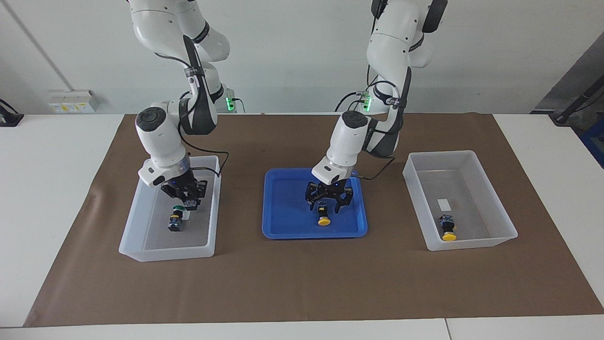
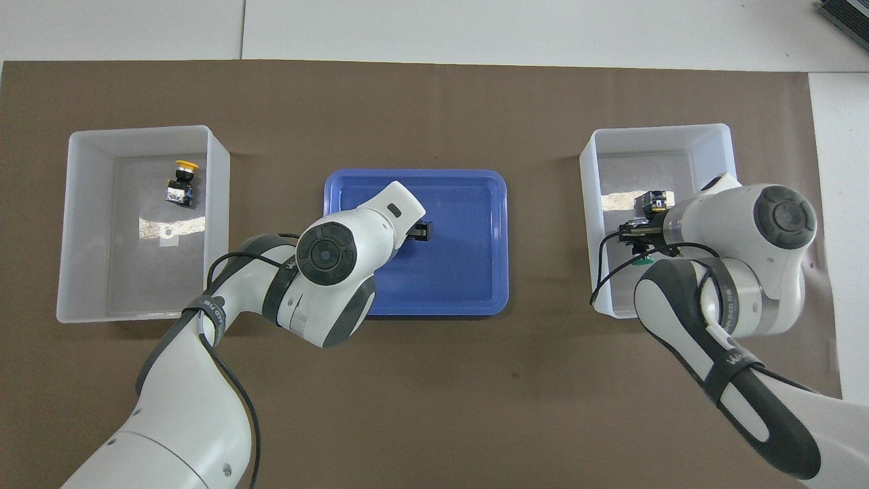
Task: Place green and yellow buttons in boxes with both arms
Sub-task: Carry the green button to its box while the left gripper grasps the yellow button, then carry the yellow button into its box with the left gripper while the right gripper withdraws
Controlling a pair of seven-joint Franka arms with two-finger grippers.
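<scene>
The open bottom of the blue tray (image 2: 417,243) around the arm (image 2: 453,259) is clear, so the blue tray should be empty when the robot lifts the yellow button out.
My right gripper (image 1: 188,202) is shut on a green button (image 1: 190,204) and holds it low inside the white box (image 1: 137,243) at the right arm's end; its green cap shows in the overhead view (image 2: 641,260). Another green button (image 1: 175,221) lies in that box just beside it. My left gripper (image 1: 329,203) is open, low over the blue tray (image 1: 283,226), with a finger on each side of a yellow button (image 1: 323,218). The arm hides that button in the overhead view. A second yellow button (image 1: 447,229) lies in the other box (image 1: 502,212).
A brown mat (image 1: 302,278) covers the table under the boxes and the tray. My two arms' green-lit bases (image 1: 230,104) stand at the table's edge nearest the robots. Both white arms lean in over the right arm's box and the tray.
</scene>
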